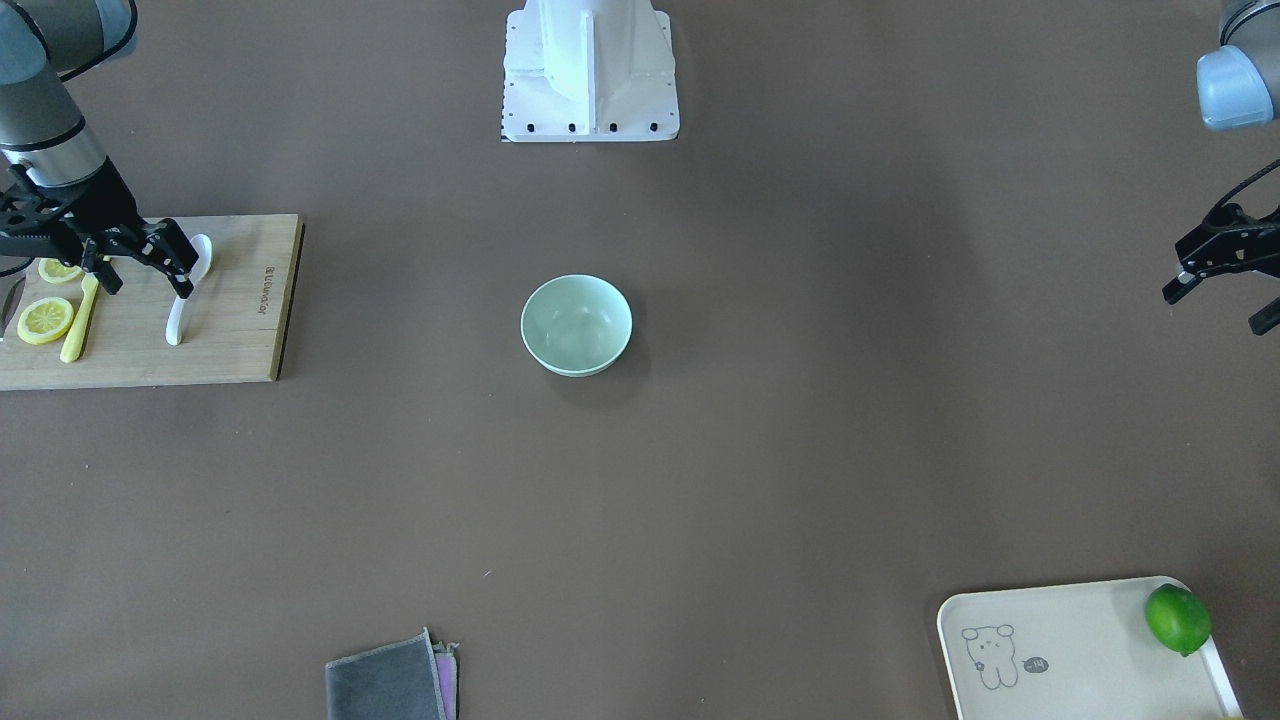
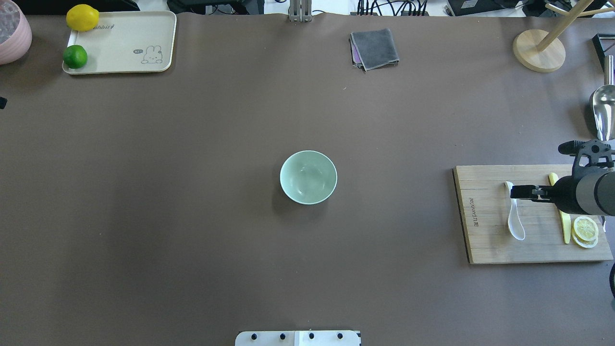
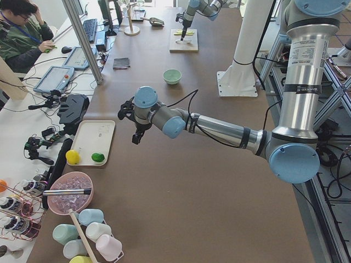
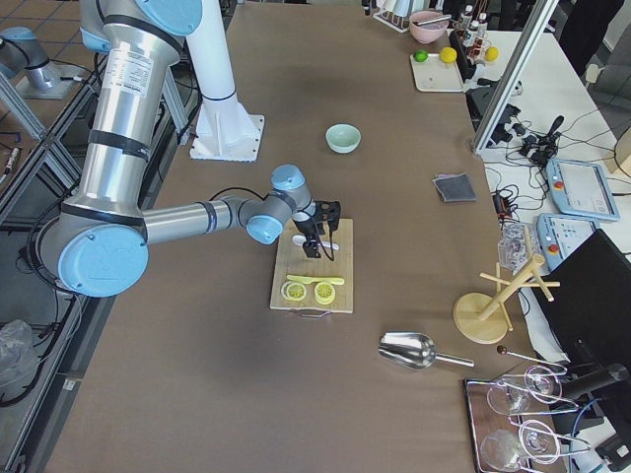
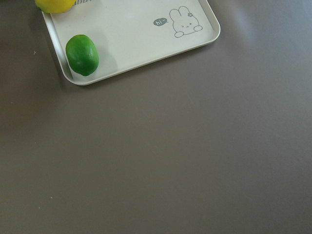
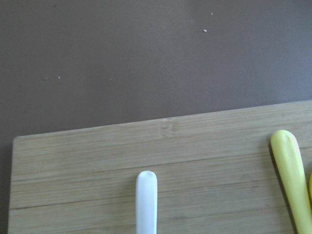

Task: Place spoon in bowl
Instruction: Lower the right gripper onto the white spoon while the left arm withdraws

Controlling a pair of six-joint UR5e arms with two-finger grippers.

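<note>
My right gripper needs to grasp the white spoon (image 1: 176,320) on the cutting board before it can lower it into the bowl. The spoon looks about as long as the bowl's opening (image 1: 577,322) is wide, so its handle will lean out over the bowl's rim.
The white spoon (image 1: 178,318) lies on the wooden cutting board (image 1: 240,330), its handle end toward the far table edge. It also shows in the overhead view (image 2: 515,222), and its handle tip shows in the right wrist view (image 6: 146,202). My right gripper (image 1: 143,272) hangs open just above the board, with one finger over the spoon's middle and the other near the yellow knife (image 1: 78,325). It holds nothing. The mint-green bowl (image 1: 576,325) stands empty at the table's middle (image 2: 308,177). My left gripper (image 1: 1220,305) is open and empty, far off at the other end.
Lemon slices (image 2: 585,229) lie on the board beside the knife. A cream tray (image 2: 125,43) holds a lime (image 2: 75,56) and a lemon (image 2: 82,17). A grey cloth (image 2: 375,48), a metal scoop (image 2: 604,110) and a wooden stand (image 2: 538,50) sit near the far edge.
</note>
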